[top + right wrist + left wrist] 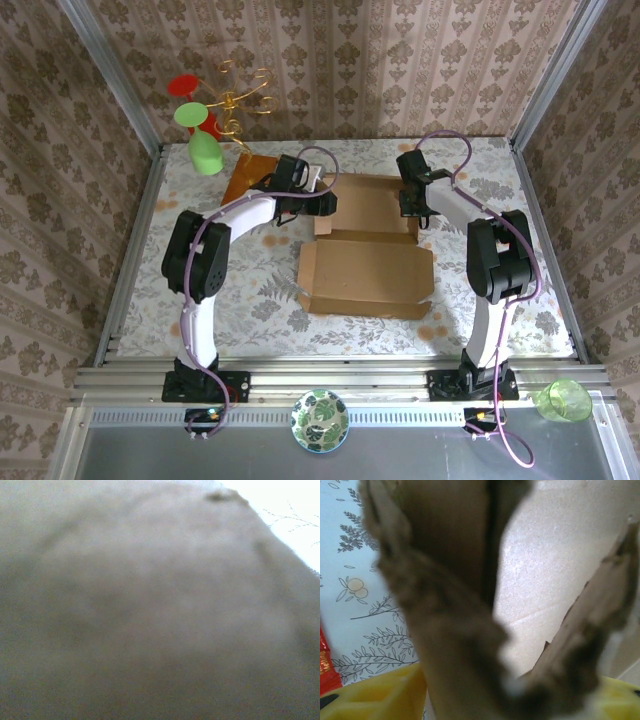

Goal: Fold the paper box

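Observation:
The box's inner flap [592, 612] is leaning away from the box's side at my left gripper, so I should open, move the flap up to that side [437, 607] and squeeze the two together.
The paper box [365, 265] lies opened out on the flowered table, with its flat front panel toward me and raised walls round the back section. My left gripper [322, 205] is at that section's left wall. In the left wrist view its yellow fingers [375, 695] stand wide apart, open, with blurred upright flaps of the paper box [450, 605] between them. My right gripper [412, 208] is at the right wall and is shut. In the right wrist view a blurred face of the paper box [150, 605] sits right against the lens, hiding the fingers.
An orange-brown printed packet [248, 178] lies left of the box, behind the left arm. A gold wire rack [240, 105] with a green cup [205, 152] and a red cup [185, 88] stands at the back left. A patterned bowl [320, 420] and another green cup [562, 400] sit on the near rail.

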Robot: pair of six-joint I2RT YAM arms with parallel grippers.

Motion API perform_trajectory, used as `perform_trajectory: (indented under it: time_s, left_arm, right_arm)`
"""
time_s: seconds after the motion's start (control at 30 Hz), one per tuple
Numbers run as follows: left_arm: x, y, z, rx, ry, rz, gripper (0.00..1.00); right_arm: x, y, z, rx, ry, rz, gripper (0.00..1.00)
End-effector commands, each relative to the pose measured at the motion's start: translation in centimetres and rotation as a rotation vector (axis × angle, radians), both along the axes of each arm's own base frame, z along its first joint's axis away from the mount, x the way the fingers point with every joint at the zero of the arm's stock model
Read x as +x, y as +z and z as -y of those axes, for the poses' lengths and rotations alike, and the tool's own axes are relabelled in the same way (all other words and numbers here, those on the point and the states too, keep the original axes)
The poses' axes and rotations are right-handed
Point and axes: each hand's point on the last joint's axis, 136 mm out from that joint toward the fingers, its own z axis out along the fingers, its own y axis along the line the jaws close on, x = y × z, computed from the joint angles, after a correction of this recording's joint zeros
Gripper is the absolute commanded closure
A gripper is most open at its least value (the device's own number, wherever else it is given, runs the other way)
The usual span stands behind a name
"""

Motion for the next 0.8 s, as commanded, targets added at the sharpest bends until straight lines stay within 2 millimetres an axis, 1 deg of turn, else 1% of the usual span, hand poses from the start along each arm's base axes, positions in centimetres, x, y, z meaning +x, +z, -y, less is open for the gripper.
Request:
perform_trajectory:
  time_s: [0.0,0.2,0.33,0.5,0.63,0.73,0.77]
  left_arm:
    - [-1.1,5.4,2.5,-0.134,-0.112,0.095,0.38]
    - [-1.3,6.2,2.0,-0.156,-0.113,0.120,0.39]
    - [-1.4,5.3,1.4,-0.120,-0.108,0.099,0.46]
    - [-1.1,2.7,0.7,0.012,-0.081,0.081,0.59]
    - [-0.3,0.7,-0.3,0.152,-0.019,0.096,0.76]
    - [0.3,0.3,-0.8,0.225,0.030,0.116,0.86]
    - [0.5,0.2,-0.9,0.259,0.048,0.124,0.87]
  right_arm:
    - [-0.5,-1.1,-0.7,0.002,0.031,-0.053,1.00]
    - [-0.5,-1.0,-0.7,0.003,0.033,-0.054,1.00]
    - [-0.5,-0.9,-0.7,0.005,0.032,-0.050,1.00]
    - [-0.7,-1.1,-0.7,0.011,0.028,-0.053,1.00]
    - [-0.7,-1.0,-0.8,0.019,0.026,-0.050,1.00]
    - [-0.7,-0.8,-0.9,0.021,0.025,-0.047,1.00]
    - [-0.7,-0.8,-1.0,0.024,0.026,-0.047,1.00]
